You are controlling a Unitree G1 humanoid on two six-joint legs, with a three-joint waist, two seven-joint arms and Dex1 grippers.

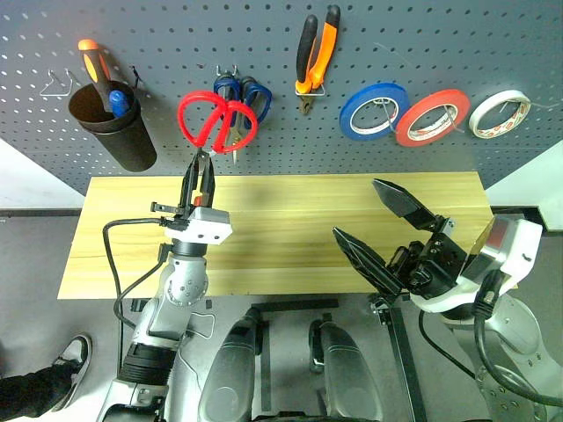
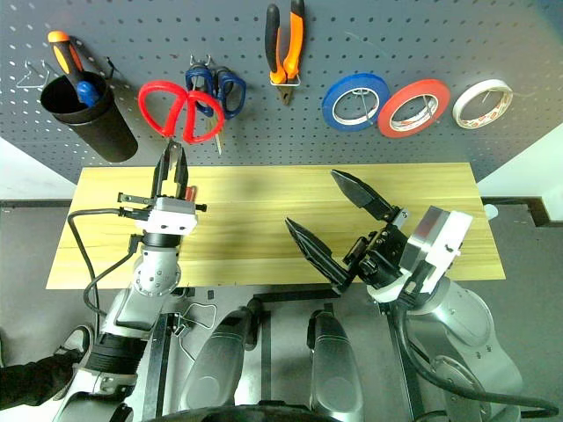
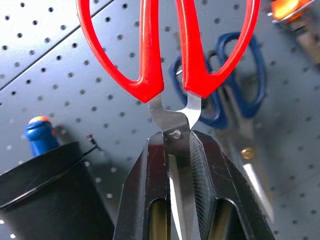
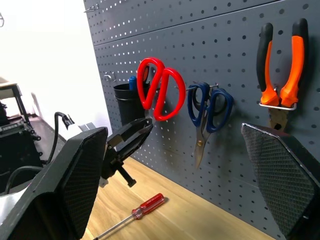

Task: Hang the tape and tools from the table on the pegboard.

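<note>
My left gripper is facing the red-handled scissors' handles (image 1: 225, 111), which stand open to the pegboard, so it should keep moving toward the blue-handled scissors' hook (image 1: 227, 69) until both handles hang over it.
My left gripper (image 1: 201, 178) is shut on the blades of the red-handled scissors (image 1: 217, 121). It holds them upright, handles up, close against the pegboard (image 1: 176, 35), between the black cup and the blue-handled scissors. I cannot tell whether a handle rests on a hook. In the left wrist view the fingers (image 3: 145, 190) clamp the blades just below the pivot. The pliers (image 1: 315, 57) and the red tape (image 1: 431, 117) hang on the board. The red-handled screwdriver (image 4: 145, 206) lies on the table (image 1: 290, 229) below the held scissors. My right gripper (image 1: 356, 208) is open over the table's front right, holding nothing.
Also on the board are the blue-handled scissors (image 1: 244, 95), a blue roll (image 1: 373, 110), a white roll (image 1: 499, 113) and a black cup (image 1: 114, 123) holding two screwdrivers. A wire hook (image 1: 60, 83) sits at the far left. A person's shoe (image 1: 75, 356) shows on the floor.
</note>
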